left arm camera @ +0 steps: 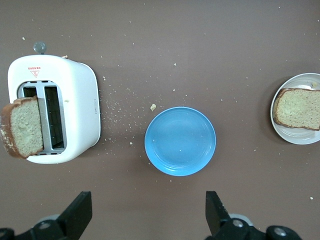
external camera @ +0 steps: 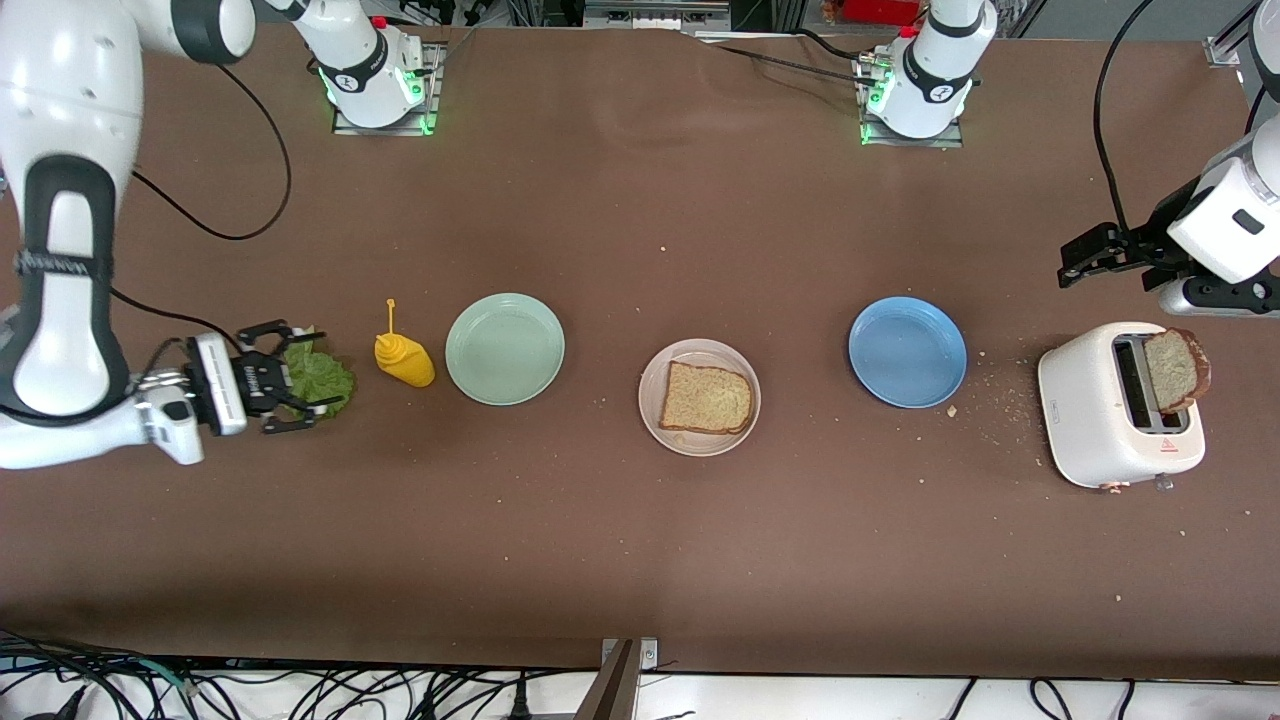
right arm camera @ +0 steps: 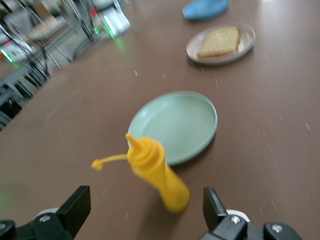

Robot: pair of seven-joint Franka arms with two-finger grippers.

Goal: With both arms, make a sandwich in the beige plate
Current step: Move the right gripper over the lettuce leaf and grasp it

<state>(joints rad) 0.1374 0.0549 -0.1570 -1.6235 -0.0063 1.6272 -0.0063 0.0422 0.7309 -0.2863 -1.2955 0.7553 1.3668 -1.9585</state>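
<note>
The robot's right gripper points flat toward the yellow mustard bottle (external camera: 405, 358), so it should back away, tilt its fingers down and pinch the green lettuce leaf (external camera: 324, 376) from above.
The beige plate (external camera: 699, 440) sits mid-table with one slice of brown bread (external camera: 707, 398) on it. It also shows in the left wrist view (left arm camera: 292, 139) and the right wrist view (right arm camera: 220, 59). A green lettuce leaf (external camera: 320, 378) lies on the table at the right arm's end. My right gripper (external camera: 325, 370) is open, raised above the table, with the leaf not yet between its fingers; the leaf is hidden in the right wrist view. A second bread slice (external camera: 1175, 370) stands in the white toaster (external camera: 1110, 420). My left gripper (external camera: 1070, 262) is open and empty, up over the table near the toaster.
A yellow mustard bottle (external camera: 403, 358) stands beside the lettuce, right ahead of the right gripper (right arm camera: 145, 212). A mint-green plate (external camera: 505, 349) and a blue plate (external camera: 907, 351) flank the beige plate. Crumbs lie between the blue plate and the toaster.
</note>
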